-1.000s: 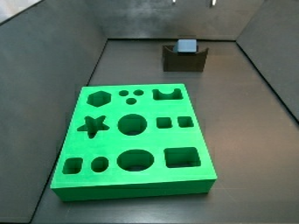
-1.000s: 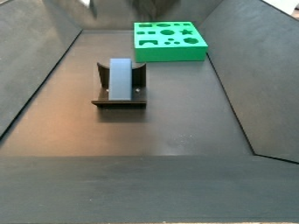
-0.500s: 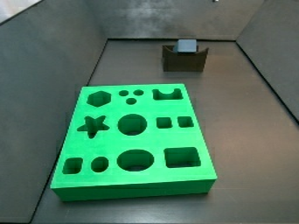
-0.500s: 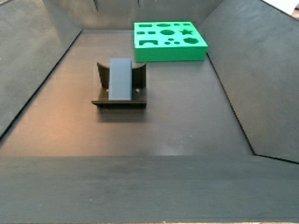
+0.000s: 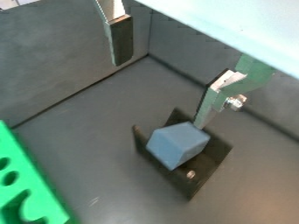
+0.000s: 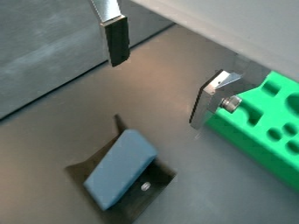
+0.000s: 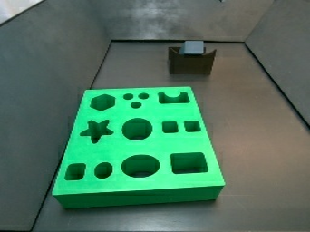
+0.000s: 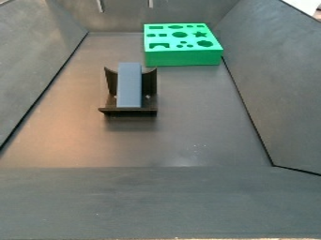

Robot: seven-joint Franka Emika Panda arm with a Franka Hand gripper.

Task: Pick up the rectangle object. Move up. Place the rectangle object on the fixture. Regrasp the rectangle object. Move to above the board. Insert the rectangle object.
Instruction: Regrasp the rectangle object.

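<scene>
The dark fixture's notch [image 7: 193, 57] has an open top, so the rectangle object [image 5: 177, 144] will come out and the fixture will stay in place when I lift the object.
The grey-blue rectangle object [image 5: 177, 144] [image 6: 121, 169] rests in the notch of the dark fixture [image 5: 198, 172] [image 6: 149, 189], leaning along it. Both side views show the rectangle object [image 7: 193, 48] [image 8: 129, 82] on the fixture [image 7: 191, 63] [image 8: 127, 111]. My gripper [image 5: 167, 70] [image 6: 162, 72] hangs open well above the block. Nothing is between its silver fingers [image 5: 121, 39] [image 6: 114, 39]. It is almost out of both side views, past their top edges. The green board [image 7: 72, 186] [image 8: 181, 58] lies flat on the floor, apart from the fixture.
Dark sloping walls [image 7: 49, 54] [image 8: 38, 84] enclose the floor on all sides. The board's edge [image 5: 14, 179] [image 6: 251, 140] shows in both wrist views, to one side of the fixture. Bare dark floor [image 8: 189, 131] lies between the fixture and the board.
The gripper has risen: its fingertips showed at the top of the side views a second ago and have nearly left them now. The block and fixture have not moved.
</scene>
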